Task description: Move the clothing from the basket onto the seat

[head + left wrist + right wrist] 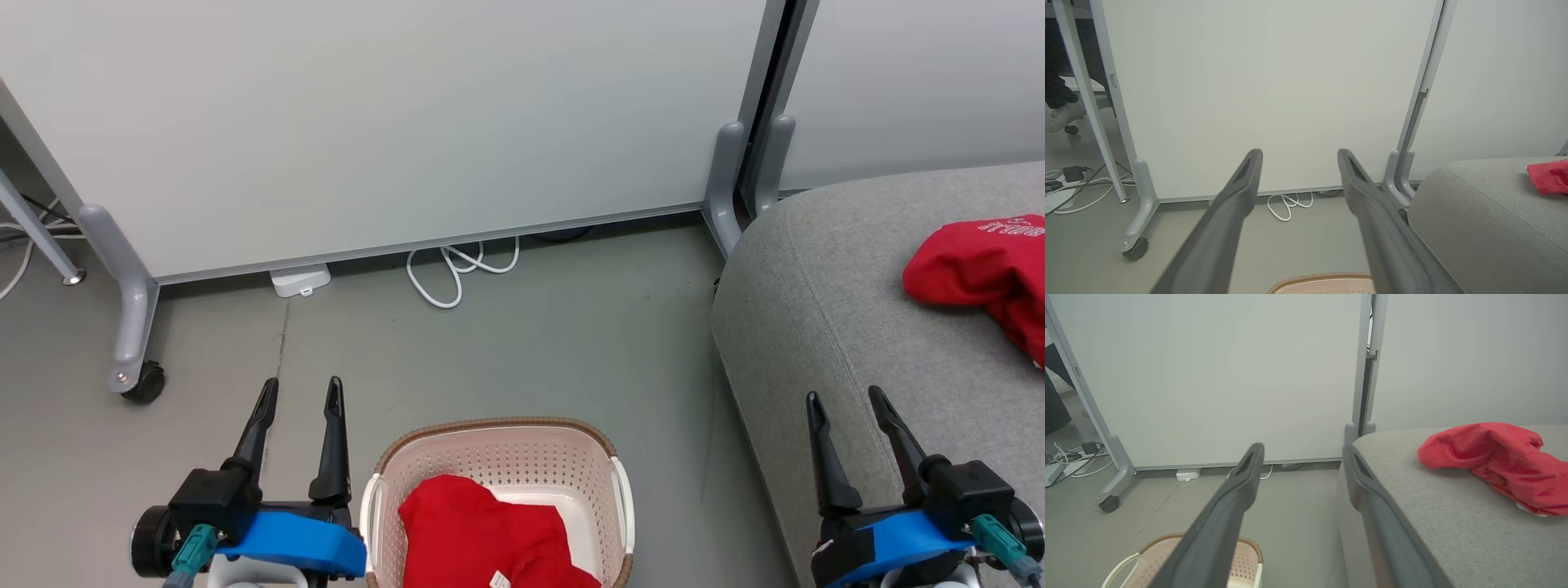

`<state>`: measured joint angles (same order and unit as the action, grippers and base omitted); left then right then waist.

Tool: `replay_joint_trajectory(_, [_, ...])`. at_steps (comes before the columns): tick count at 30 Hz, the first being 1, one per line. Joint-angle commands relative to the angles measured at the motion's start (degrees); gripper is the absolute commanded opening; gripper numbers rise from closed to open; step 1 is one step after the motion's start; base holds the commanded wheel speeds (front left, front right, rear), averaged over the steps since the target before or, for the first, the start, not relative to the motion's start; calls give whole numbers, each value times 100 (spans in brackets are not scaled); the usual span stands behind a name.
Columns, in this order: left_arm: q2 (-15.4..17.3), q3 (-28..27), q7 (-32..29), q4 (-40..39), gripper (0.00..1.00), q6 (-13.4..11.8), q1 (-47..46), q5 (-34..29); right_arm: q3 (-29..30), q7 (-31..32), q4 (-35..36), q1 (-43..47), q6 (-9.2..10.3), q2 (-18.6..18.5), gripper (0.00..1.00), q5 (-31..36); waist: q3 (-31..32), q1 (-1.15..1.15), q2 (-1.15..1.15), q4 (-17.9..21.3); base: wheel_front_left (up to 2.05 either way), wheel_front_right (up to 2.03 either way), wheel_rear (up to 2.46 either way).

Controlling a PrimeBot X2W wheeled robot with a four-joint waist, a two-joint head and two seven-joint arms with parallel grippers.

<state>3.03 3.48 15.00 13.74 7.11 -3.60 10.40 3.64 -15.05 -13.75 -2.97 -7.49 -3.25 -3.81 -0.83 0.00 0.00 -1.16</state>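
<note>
The cream basket's bottom can be seen close beside the crumpled red garment. I should expect the basket to be empty when I lift the garment out.
A red garment lies crumpled in the cream basket on the floor at the bottom centre. A second red garment with white lettering rests on the grey seat at the right; the right wrist view has that garment on the seat too. My left gripper hangs open to the left of the basket, fingers apart and empty. My right gripper is open over the seat's front corner, holding nothing. The basket's rim peeks in below my left fingers.
A white partition panel on grey wheeled feet stands behind the basket. A coiled white cable and a small white box lie on the floor at its base. More cables and a person's shoe show far left.
</note>
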Motion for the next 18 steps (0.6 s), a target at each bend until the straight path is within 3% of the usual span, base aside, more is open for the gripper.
replay_joint_trajectory(1, [-8, -36, 27, -2, 100, 38, 55, -27, 9, -20, 14, 106, -1, 24, 100, -42, 3, 0, 0, -5, 0, 0, 0])
replay_joint_trajectory(18, [-17, -8, 27, 38, 100, 52, 65, 54, -18, -20, -18, 49, -1, 40, 100, -28, -8, 0, 0, 9, 0, 0, 0])
